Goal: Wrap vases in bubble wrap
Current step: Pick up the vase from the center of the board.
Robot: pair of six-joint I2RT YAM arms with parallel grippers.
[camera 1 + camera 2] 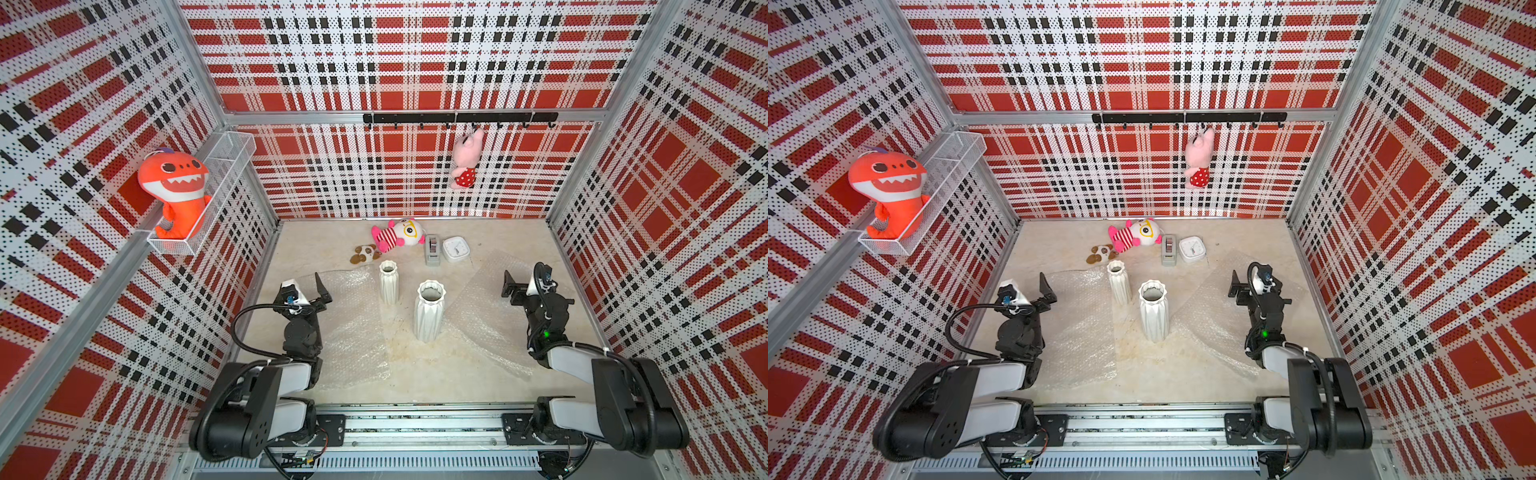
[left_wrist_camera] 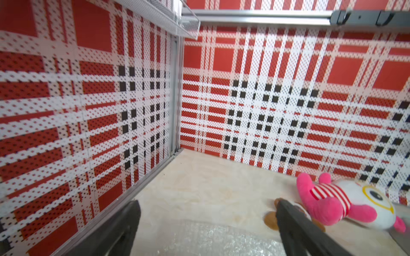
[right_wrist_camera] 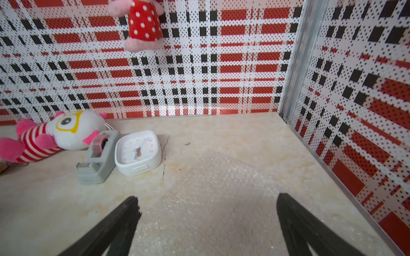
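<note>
The taller vase [image 1: 428, 318] is standing off the bubble wrap sheet, so next my right gripper puts the taller vase on the sheet [image 1: 492, 316] before my left gripper takes the sheet's edge.
Two white ribbed vases stand upright mid-table in both top views: the taller vase [image 1: 429, 309] [image 1: 1153, 309] nearer the front, the slimmer vase [image 1: 389, 282] [image 1: 1119, 282] behind it to the left. One bubble wrap sheet [image 1: 353, 332] [image 2: 210, 239] lies flat left of them, reaching the slimmer vase's base. A second bubble wrap sheet [image 1: 486, 307] [image 3: 221, 177] lies flat on the right. My left gripper [image 1: 307, 286] [image 2: 207, 202] hovers open over the left sheet's far edge. My right gripper [image 1: 523, 278] [image 3: 207, 198] hangs open above the right sheet. Neither holds anything.
At the back of the table lie a pink striped plush [image 1: 397, 235], a small brown-white plush [image 1: 365, 253], a grey tape dispenser [image 1: 432, 249] and a white square clock [image 1: 456, 248]. An orange shark plush [image 1: 176, 187] sits in a wall basket. A pink pig plush [image 1: 467, 160] hangs from hooks.
</note>
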